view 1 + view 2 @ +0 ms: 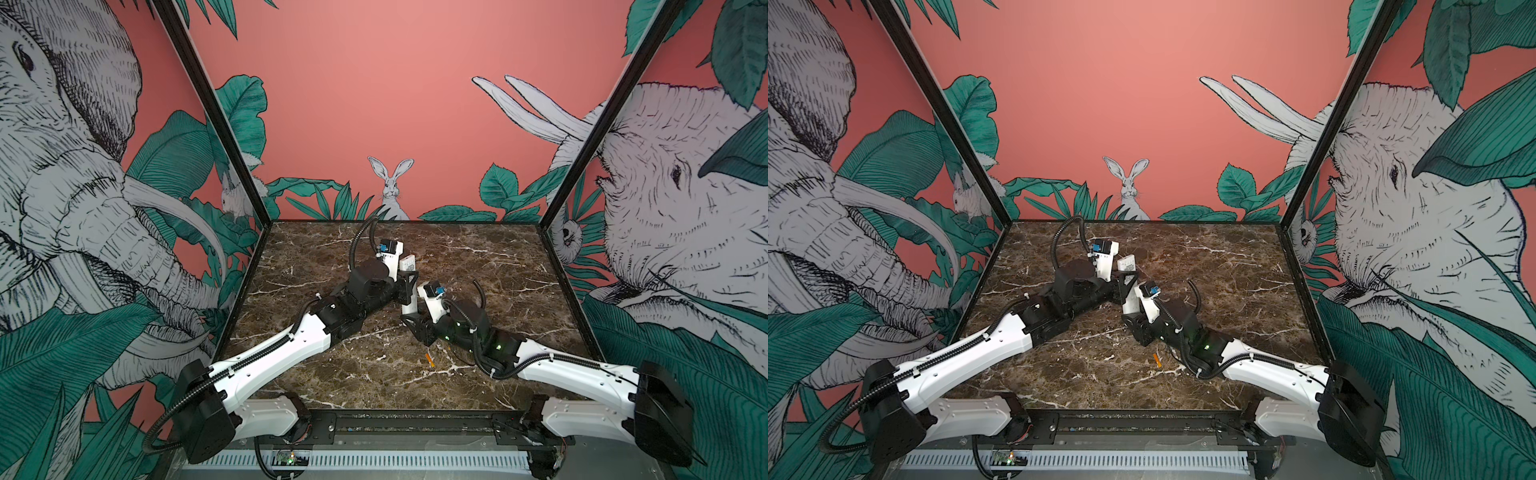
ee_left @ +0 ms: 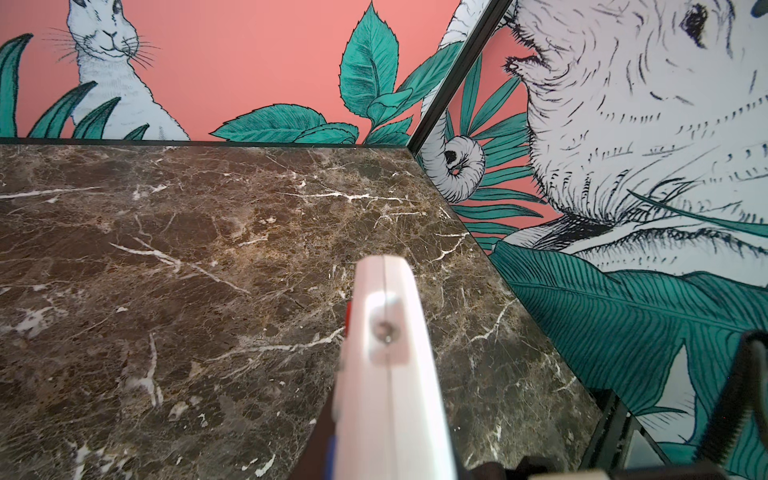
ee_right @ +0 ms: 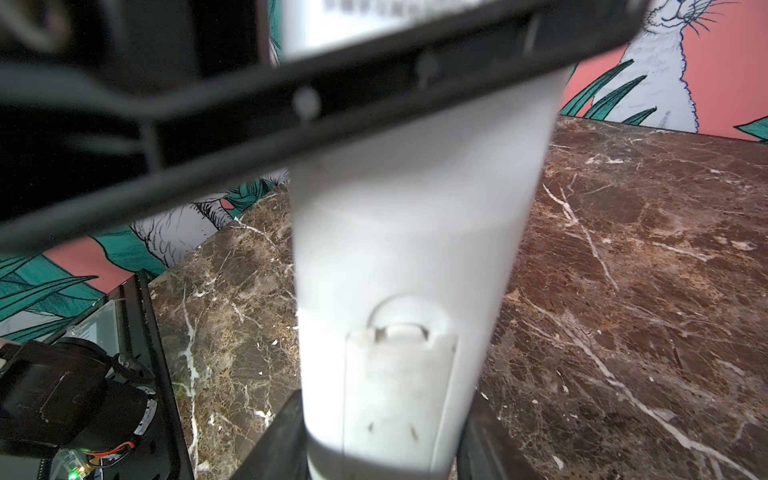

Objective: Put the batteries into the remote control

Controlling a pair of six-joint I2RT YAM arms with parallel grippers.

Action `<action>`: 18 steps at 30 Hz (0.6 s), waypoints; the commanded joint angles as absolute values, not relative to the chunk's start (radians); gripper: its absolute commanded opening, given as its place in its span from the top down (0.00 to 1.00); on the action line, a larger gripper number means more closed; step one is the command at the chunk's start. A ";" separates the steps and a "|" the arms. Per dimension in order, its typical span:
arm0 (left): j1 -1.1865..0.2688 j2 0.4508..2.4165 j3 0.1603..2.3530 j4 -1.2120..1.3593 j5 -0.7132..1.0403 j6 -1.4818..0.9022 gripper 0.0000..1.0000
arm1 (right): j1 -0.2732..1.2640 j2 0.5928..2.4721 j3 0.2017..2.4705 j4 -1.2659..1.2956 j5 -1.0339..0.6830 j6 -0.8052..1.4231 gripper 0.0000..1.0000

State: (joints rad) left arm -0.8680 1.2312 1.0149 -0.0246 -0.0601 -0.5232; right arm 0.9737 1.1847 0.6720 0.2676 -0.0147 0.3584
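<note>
My right gripper is holding the remote control's lower end [image 3: 384,452] by its side edges, so I should open my fingers, move back, turn and reach for the cover panel's latch [image 3: 401,330].
The white remote control [image 1: 408,262] [image 1: 1128,263] is held off the table, roughly upright, near the middle in both top views. My left gripper [image 1: 409,286] [image 1: 1126,284] is shut on its broad faces, and the left wrist view shows it edge-on [image 2: 386,374]. My right gripper [image 1: 415,322] [image 1: 1133,318] is shut on its lower end. The right wrist view shows the plain back [image 3: 415,249] with a latched battery cover panel [image 3: 399,374] between the jaws. One orange battery [image 1: 429,360] [image 1: 1157,360] lies on the table in front of the right arm.
The brown marble table [image 1: 478,257] is boxed in by patterned walls with black corner posts [image 1: 582,166]. The two arms meet over its middle. A black rail [image 1: 415,424] runs along the front edge.
</note>
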 commanded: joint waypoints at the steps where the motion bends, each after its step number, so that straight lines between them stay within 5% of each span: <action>1: -0.869 1.215 1.047 -0.019 -0.049 -0.535 0.85 | 0.981 1.186 0.670 0.306 0.001 0.352 0.96; 12: -0.868 1.161 1.023 -0.054 -0.055 -0.522 1.00 | 0.989 1.156 0.683 0.238 -0.056 0.262 0.38; 18: -0.869 1.109 0.988 -0.083 -0.071 -0.517 1.00 | 0.992 1.114 0.675 0.185 -0.088 0.197 0.20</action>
State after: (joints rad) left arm -0.8680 1.1606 1.0080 -0.0692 -0.0528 -0.5220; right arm 0.9844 1.1515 0.6724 0.1970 -0.0620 0.2535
